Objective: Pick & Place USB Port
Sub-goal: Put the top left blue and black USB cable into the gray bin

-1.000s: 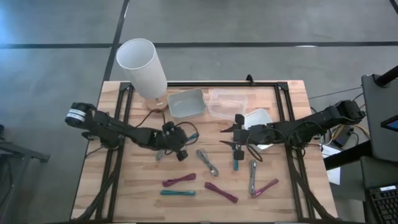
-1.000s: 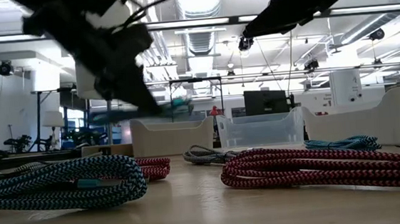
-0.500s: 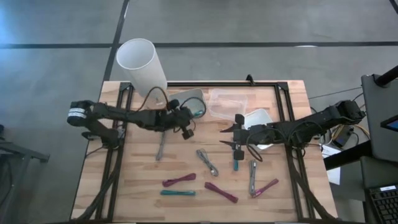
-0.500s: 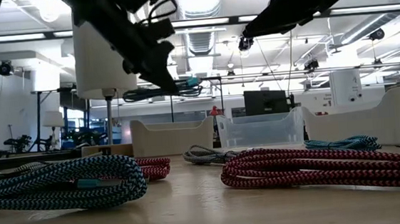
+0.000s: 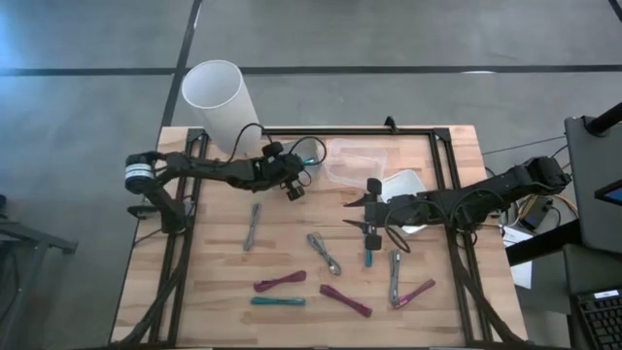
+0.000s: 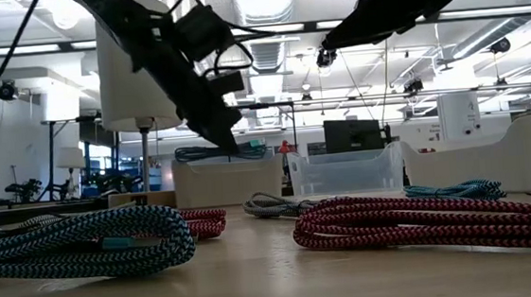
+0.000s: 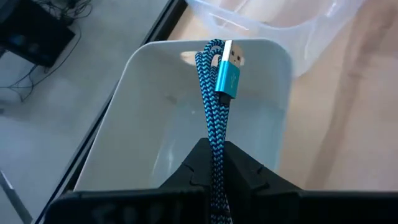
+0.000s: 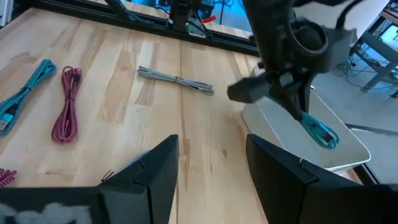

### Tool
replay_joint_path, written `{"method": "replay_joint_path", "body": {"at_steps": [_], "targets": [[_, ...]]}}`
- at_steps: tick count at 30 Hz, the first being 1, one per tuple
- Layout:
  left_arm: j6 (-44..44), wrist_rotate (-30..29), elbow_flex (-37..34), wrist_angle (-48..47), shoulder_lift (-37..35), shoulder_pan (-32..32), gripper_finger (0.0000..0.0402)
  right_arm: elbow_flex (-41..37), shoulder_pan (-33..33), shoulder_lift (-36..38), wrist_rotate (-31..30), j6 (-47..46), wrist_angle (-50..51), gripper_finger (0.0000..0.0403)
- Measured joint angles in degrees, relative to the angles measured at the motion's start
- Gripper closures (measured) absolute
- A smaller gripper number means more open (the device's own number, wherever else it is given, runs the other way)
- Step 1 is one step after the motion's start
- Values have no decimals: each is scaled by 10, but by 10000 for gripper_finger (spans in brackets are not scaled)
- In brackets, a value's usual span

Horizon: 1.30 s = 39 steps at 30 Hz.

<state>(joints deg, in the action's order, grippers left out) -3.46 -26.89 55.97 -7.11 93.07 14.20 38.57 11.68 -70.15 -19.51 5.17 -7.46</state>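
The teal cable [image 7: 214,102] lies along the white bin's long opening [image 7: 177,130], so my left gripper goes on moving it down until the plug is below the bin's rim, and then lets go.
My left gripper [image 5: 301,167] is shut on a coiled teal braided USB cable [image 7: 214,106] and hangs over the white bin [image 7: 155,124] near the table's far edge. The cable's metal plug [image 7: 231,59] sticks out past the fingers. In the low view the cable [image 6: 220,153] is just above the bin's rim [image 6: 227,163]. My right gripper [image 5: 352,213] is open and hovers right of the table's middle, touching nothing. Its wrist view shows the left gripper and the teal cable [image 8: 320,134] over the bin [image 8: 345,152]. My left gripper pinches the teal cable bundle [image 7: 216,152], several strands together, between its two fingers [image 7: 245,168]. The fingers slant down toward the right and lie along the strands. The bundle is lifted clear, and its plug end [image 7: 227,78] reaches forward over the bin.
Several coiled cables lie on the table: grey ones [image 5: 253,226] [image 5: 326,253] [image 5: 395,277], maroon ones [image 5: 280,282] [image 5: 347,300] [image 5: 416,292], teal ones [image 5: 277,302] [image 5: 369,255]. A clear bin [image 5: 355,160] and a white bin [image 5: 403,183] stand beside the target bin. A tall white cylinder [image 5: 224,102] rises at the far left.
My left gripper has lifted the teal cable clear of the table's middle and carried it toward the far edge, over the white bin. In the last half second it has come down, so the cable hangs just above the bin's rim. The right arm has kept still.
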Motion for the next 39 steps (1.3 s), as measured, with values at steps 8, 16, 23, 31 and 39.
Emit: {"method": "replay_joint_path", "body": {"at_steps": [8, 16, 23, 31, 39], "targets": [[-53, -20, 26, 16, 36, 12, 381, 0, 0, 0, 0, 13, 0, 218], [-97, -20, 39, 38, 61, 14, 381, 0, -1, 0, 0, 13, 0, 218], [-117, -10, 39, 34, 93, 31, 381, 0, -1, 0, 0, 15, 0, 218], [-115, 18, 41, 36, 124, 34, 378, 0, -1, 0, 0, 14, 1, 218], [-109, 21, 40, 30, 118, 37, 368, 0, -4, 0, 0, 12, 3, 218]]}}
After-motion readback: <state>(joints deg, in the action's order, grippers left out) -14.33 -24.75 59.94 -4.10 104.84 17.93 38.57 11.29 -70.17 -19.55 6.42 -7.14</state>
